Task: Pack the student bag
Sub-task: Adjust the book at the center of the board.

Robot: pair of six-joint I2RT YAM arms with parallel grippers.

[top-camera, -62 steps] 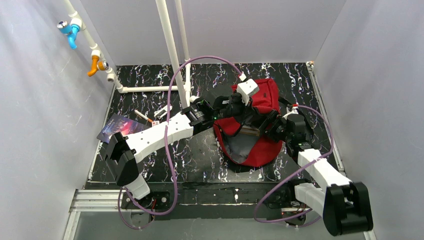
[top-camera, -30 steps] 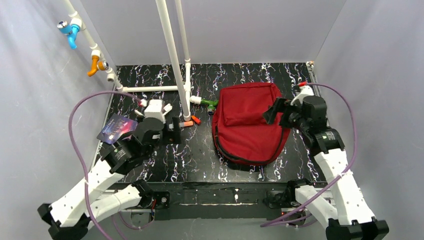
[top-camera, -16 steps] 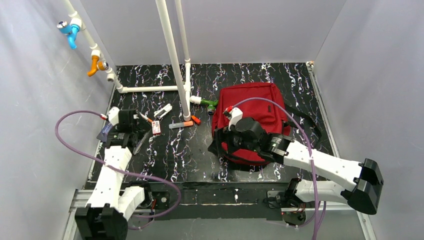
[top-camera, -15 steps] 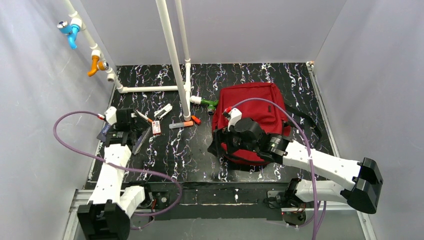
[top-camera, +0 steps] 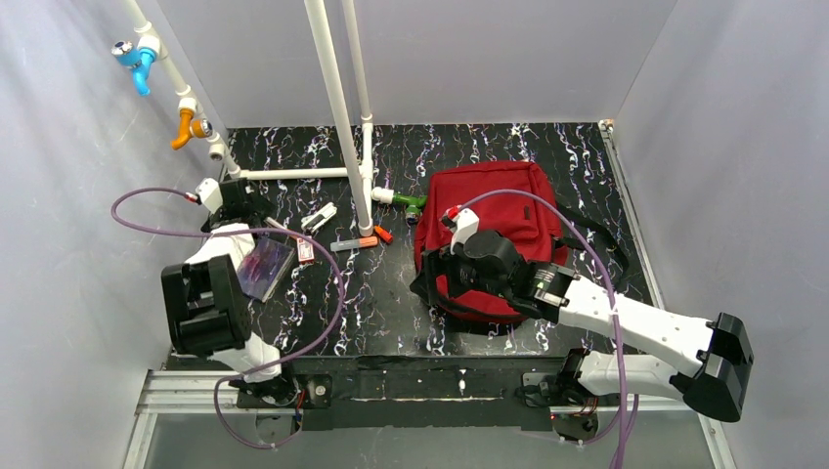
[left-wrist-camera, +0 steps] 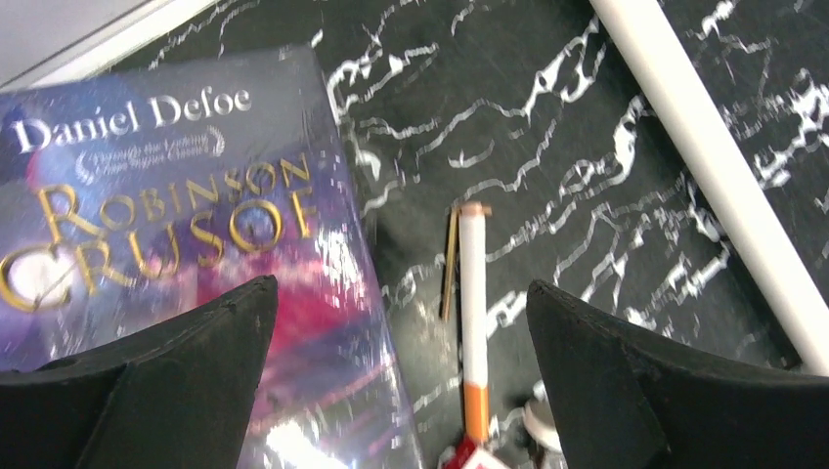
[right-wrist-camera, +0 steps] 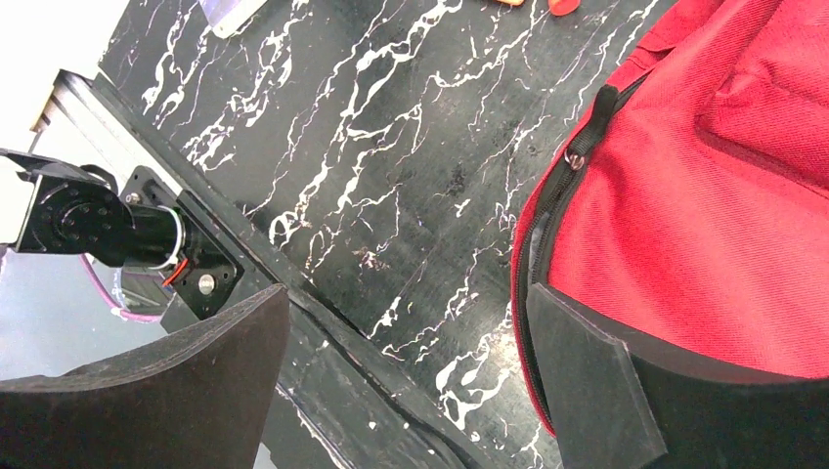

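The book's bag-side edge and the white pen (left-wrist-camera: 474,322) are both between my left gripper's fingers, so my left gripper should back off and approach the book's wall-side edge (top-camera: 242,281).
The student bag (top-camera: 503,210) is a dark-red backpack lying flat on the right of the black marbled table, its zipper (right-wrist-camera: 579,156) open. My right gripper (top-camera: 433,283) (right-wrist-camera: 406,293) hangs open at the bag's (right-wrist-camera: 704,176) near-left edge, one finger above the red fabric and the other above bare table. My left gripper (top-camera: 252,213) (left-wrist-camera: 399,286) is open low over the far-left table. Between its fingers lie the edge of a Robinson Crusoe book (left-wrist-camera: 166,195) (top-camera: 262,269) and a white pen with an orange band (left-wrist-camera: 474,313). Neither gripper holds anything.
White pipes (top-camera: 337,107) (left-wrist-camera: 704,147) rise and run along the table beside the left gripper. A green tap on the white pipe (top-camera: 409,202), an orange marker (top-camera: 357,241), a white clip (top-camera: 320,217) and a small red-white item (top-camera: 306,252) lie between book and bag. Grey walls enclose the table.
The left arm has folded up and its gripper has moved toward the back, past the book's far end. The right gripper has moved to the bag's near-left edge. Both stay open.
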